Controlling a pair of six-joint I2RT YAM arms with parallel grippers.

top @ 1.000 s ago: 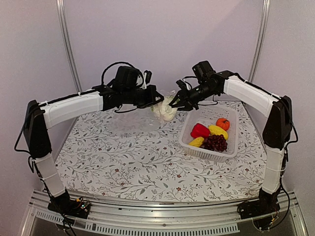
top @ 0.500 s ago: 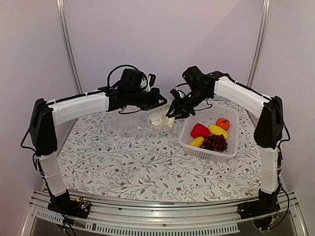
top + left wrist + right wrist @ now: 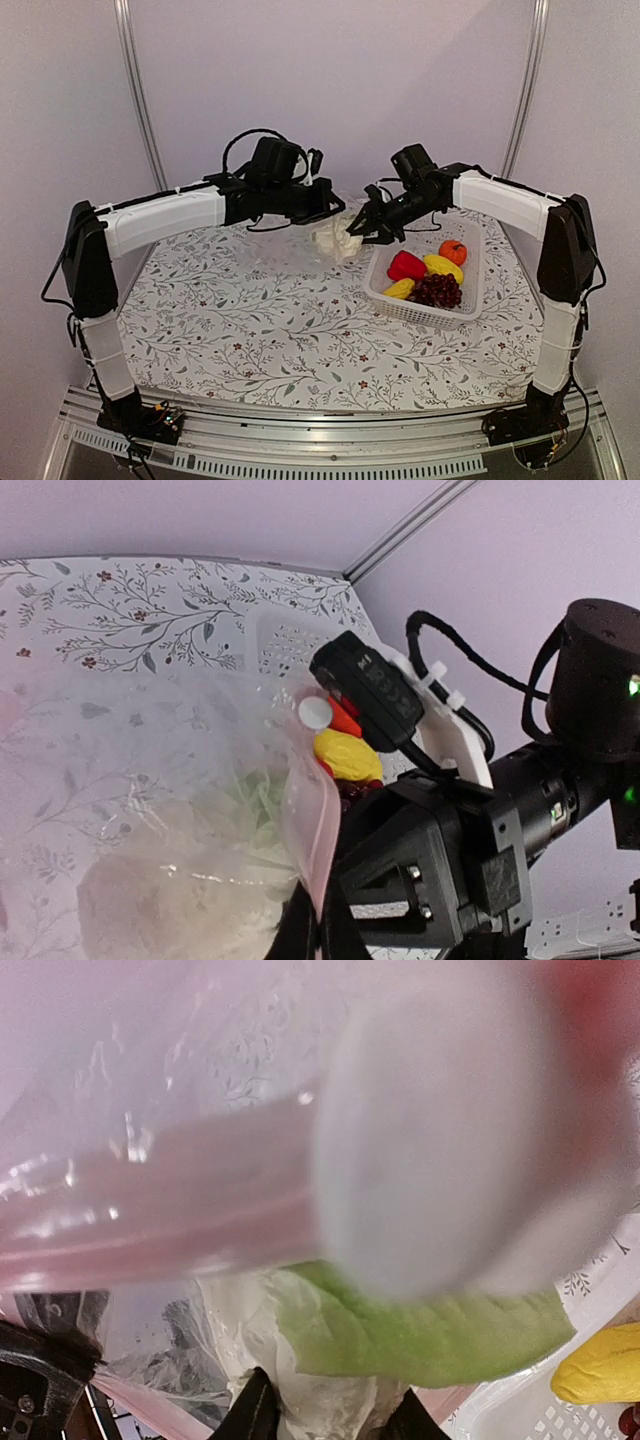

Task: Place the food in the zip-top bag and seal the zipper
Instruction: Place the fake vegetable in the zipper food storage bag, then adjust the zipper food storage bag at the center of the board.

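Observation:
I should open my right gripper and pull the zipper edge [image 3: 318, 825] back with my left gripper, since the white lumpy piece [image 3: 335, 238] is sitting inside the bag's opening.
The clear zip-top bag [image 3: 278, 248] hangs by its mouth from my left gripper [image 3: 332, 211], which is shut on the pinkish zipper [image 3: 312, 830] edge. My right gripper [image 3: 362, 229] is shut on the white lumpy piece [image 3: 335, 241] with a green leaf [image 3: 430, 1335], held at the bag's mouth, against the plastic. In the right wrist view the zipper [image 3: 150, 1200] band crosses just above it. The rest of the food lies in the white basket [image 3: 470, 300]: red pepper [image 3: 405, 265], yellow pieces [image 3: 443, 265], orange fruit [image 3: 453, 250], grape bunch [image 3: 437, 290].
The basket stands on the floral tablecloth [image 3: 250, 340] at the right, just beside my right gripper. Both arms reach over the back of the table, their grippers a few centimetres apart. A purple back wall stands close behind them.
My right gripper has dropped lower with the white piece and shifted slightly right. My left gripper has moved a little right, carrying the bag's mouth with it.

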